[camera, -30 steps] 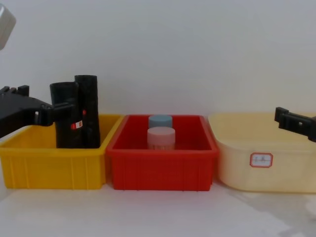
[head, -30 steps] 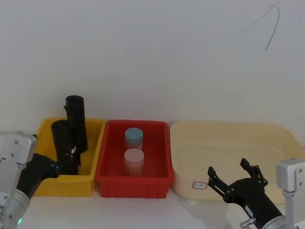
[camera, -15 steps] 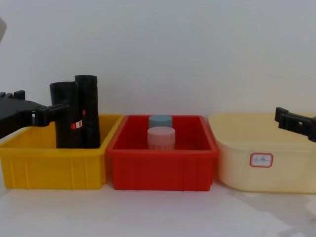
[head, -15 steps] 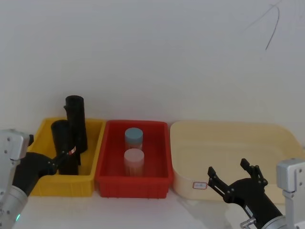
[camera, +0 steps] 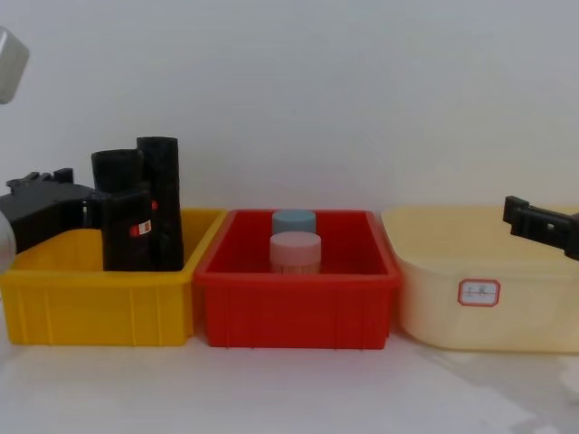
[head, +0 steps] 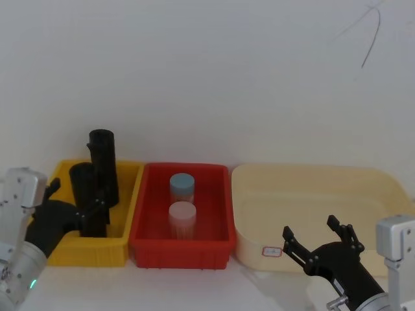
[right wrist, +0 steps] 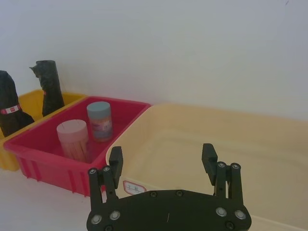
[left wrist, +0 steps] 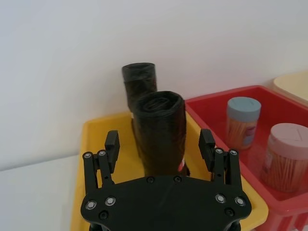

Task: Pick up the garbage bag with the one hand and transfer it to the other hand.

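My gripper will lift the garbage bag, and the bag will stay a straight roll instead of unwinding, because the layers at the top (left wrist: pixel 160 102) are wound close together.
The garbage bag (head: pixel 87 188), a thick black roll with a red-and-white label, stands upright in the yellow bin (head: pixel 91 249) at the left. My left gripper (head: pixel 87 207), on the green-ringed arm, is open at the bag. In the left wrist view one finger lies on each side of the bag (left wrist: pixel 159 125), with gaps between; the chest view shows a finger crossing the bag (camera: pixel 122 226) just above its label. My right gripper (head: pixel 310 228) hovers open and empty at the front right, over the cream tub's near rim.
A slimmer black roll (head: pixel 104 162) with a ragged top stands right behind the bag in the same bin. The red bin (head: pixel 181 249) in the middle holds a blue-lidded jar (head: pixel 182 186) and a pink-lidded jar (head: pixel 182 217). The cream tub (camera: pixel 434 298) is on the right, a white wall behind.
My left gripper drew back to the left, then turned in toward the bag, so its fingers now flank it. The right arm has not moved.
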{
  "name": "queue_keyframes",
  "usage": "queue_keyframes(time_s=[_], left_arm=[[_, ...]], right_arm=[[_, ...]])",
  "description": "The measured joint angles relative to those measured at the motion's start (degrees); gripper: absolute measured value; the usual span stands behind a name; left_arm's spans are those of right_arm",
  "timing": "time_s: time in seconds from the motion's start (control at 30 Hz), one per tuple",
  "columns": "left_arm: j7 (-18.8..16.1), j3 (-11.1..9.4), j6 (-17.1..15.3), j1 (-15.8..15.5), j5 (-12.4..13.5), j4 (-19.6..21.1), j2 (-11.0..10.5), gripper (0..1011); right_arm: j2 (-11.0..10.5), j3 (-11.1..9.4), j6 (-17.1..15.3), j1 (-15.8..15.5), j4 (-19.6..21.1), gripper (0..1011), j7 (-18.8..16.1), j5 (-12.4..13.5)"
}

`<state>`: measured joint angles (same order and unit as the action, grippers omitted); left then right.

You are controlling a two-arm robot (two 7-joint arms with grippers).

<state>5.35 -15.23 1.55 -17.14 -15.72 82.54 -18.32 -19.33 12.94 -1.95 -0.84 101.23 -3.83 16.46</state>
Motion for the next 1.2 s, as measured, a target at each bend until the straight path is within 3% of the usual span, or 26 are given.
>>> queue_keyframes(time_s=[0.33,0.73,1.13,1.2], left_arm=[[3.8,-0.98,1.84,-3.29,-0.4,-4.25,1.32,1000],[4.89,-0.72,3.36,-5.38,-0.31,-6.92,2.64,988],[3.24,0.7,3.63,-5.49,0.47,-7.34,3.52,711],[3.1,0.85,3.63,-5.42,0.49,-7.35,3.63,612]], right_arm=[[0.0,0.0,0.0,0.0,0.0,1001,0.0,0.0],[0.0,0.0,0.0,0.0,0.0,1001,0.0,0.0],[0.0,0.0,0.0,0.0,0.0,1001,0.0,0.0],[0.0,0.0,0.0,0.0,0.0,1001,0.0,0.0]])
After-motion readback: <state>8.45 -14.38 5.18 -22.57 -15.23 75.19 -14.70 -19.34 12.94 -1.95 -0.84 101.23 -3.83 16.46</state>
